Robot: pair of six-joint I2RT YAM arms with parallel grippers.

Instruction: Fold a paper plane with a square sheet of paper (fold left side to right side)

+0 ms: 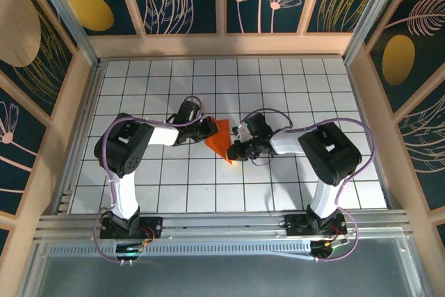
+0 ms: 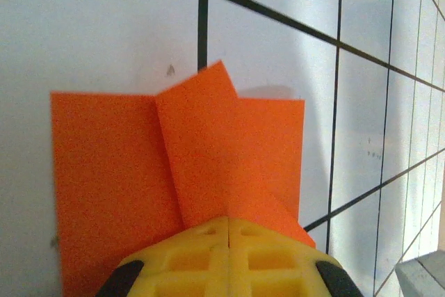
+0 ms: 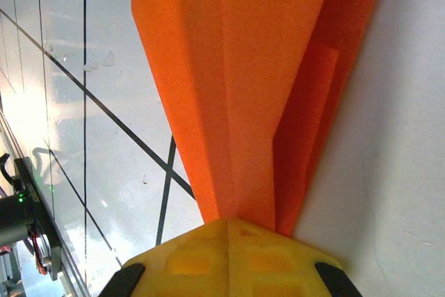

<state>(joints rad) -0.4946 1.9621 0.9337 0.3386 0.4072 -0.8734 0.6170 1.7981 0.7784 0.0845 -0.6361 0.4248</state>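
The raised side fold (image 3: 309, 113) gapes near the robot's right gripper, so next the left gripper pushes the folded flap (image 2: 254, 203) down and stays there while the right gripper creases the flap's edge.
The square sheet of paper (image 1: 220, 137) is a bright orange creased wedge lying mid-table, its point toward the near side. My left gripper (image 1: 208, 129) is shut, and its yellow tips (image 2: 228, 219) sit on the sheet's edge, where a folded flap (image 2: 208, 144) lies across the flat layer (image 2: 104, 172). My right gripper (image 1: 233, 151) is also shut. Its tips (image 3: 228, 220) rest on the narrow end of the paper (image 3: 229, 67), which shows long creases and a raised side fold. Whether either gripper pinches paper between its fingers is hidden.
The white gridded table (image 1: 292, 186) is walled by wooden rails (image 1: 222, 45) at the back and both sides. Both arms lean in toward the middle, their bases at the near edge. Open grid squares lie in front of and behind the paper.
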